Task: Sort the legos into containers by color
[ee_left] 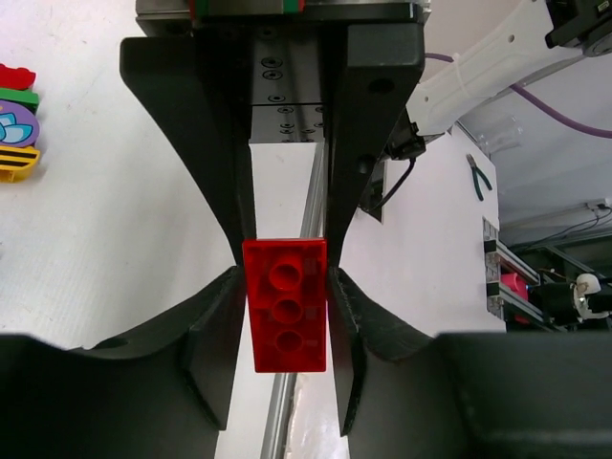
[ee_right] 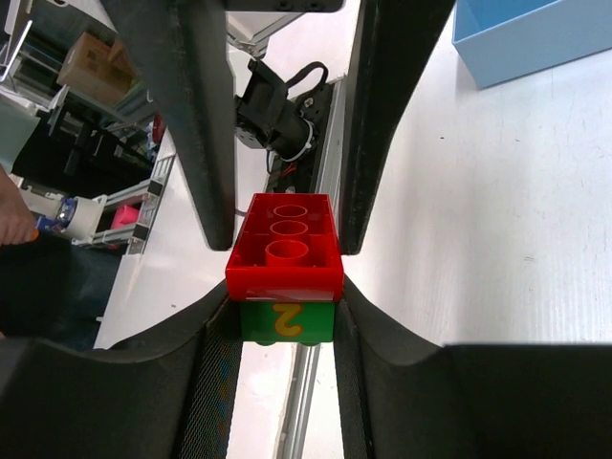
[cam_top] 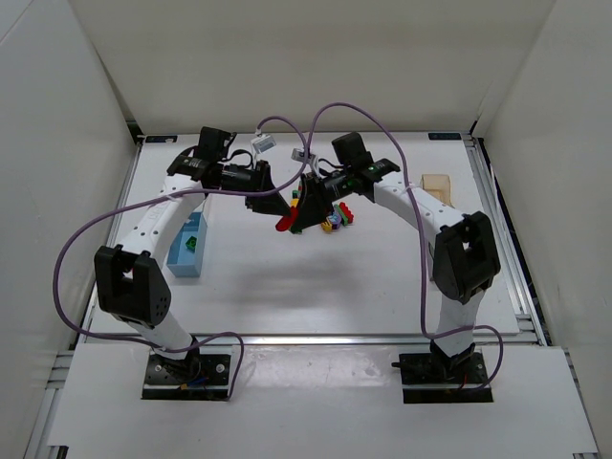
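Observation:
The red lego is stuck to the green lego (ee_right: 287, 322), so the right gripper should hold the green lego while the left gripper pulls the red lego away (ee_right: 287, 234).
A red lego (ee_left: 285, 306) sits between the fingers of my left gripper (ee_left: 285, 287), whose jaws press on its two sides. In the right wrist view this red lego (ee_right: 285, 251) is stuck on top of a green lego (ee_right: 287, 322) marked with a yellow 2. My right gripper (ee_right: 287, 320) is shut on that green brick. Seen from above, the left gripper (cam_top: 273, 203) and right gripper (cam_top: 311, 196) meet over the middle of the table, with the red lego (cam_top: 285, 225) between them. A loose pile of legos (cam_top: 337, 218) lies just to their right.
A light blue container (cam_top: 187, 251) with a green piece inside stands at the left. A tan container (cam_top: 438, 186) stands at the far right. A stack of red, green, purple and yellow legos (ee_left: 17, 120) shows at the left wrist view's edge. The blue container (ee_right: 535, 38) also shows in the right wrist view.

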